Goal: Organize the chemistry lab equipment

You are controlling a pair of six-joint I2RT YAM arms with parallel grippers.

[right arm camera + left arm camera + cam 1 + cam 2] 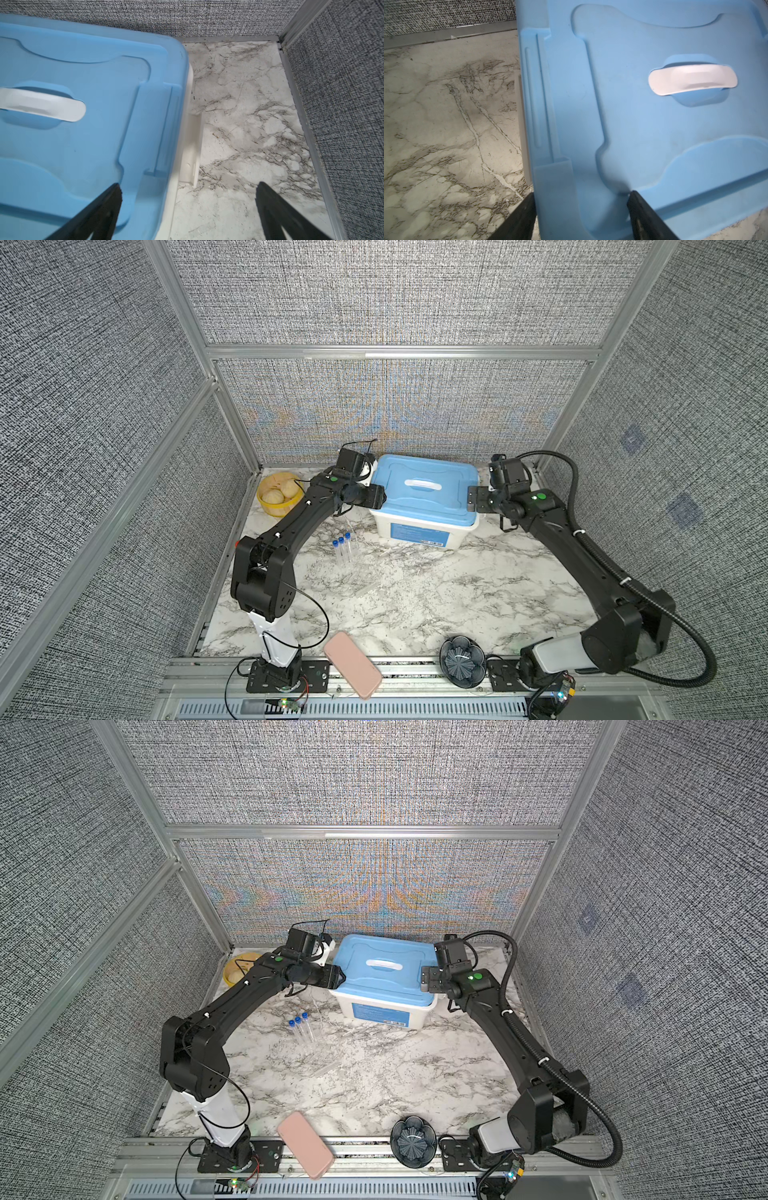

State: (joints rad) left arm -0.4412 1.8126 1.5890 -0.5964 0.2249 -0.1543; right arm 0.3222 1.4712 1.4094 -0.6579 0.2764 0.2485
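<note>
Next, I back my right gripper off, come in from the box's side and swing the white latch (192, 150) up, because the latch hangs open below the blue lid's edge.
Three clear tubes with blue caps (341, 549) (301, 1029) lie side by side on the marble table, in front of and left of a white box with a blue lid (424, 506) (382, 986). A faint pale slim piece (368, 588) lies nearer the middle. My left gripper (380, 497) (581, 195) is at the lid's left edge. Its jaws stand apart, one finger outside the side latch (552, 182) and one on the lid (633, 124). My right gripper (471, 498) (189, 185) hangs wide open over the lid's right edge (72, 145), holding nothing.
A yellow bowl with pale round pieces (277, 494) sits at the back left corner. A pink flat case (352, 664) and a dark flower-shaped bowl (462, 660) rest at the front rail. Fabric walls close in the back and sides.
</note>
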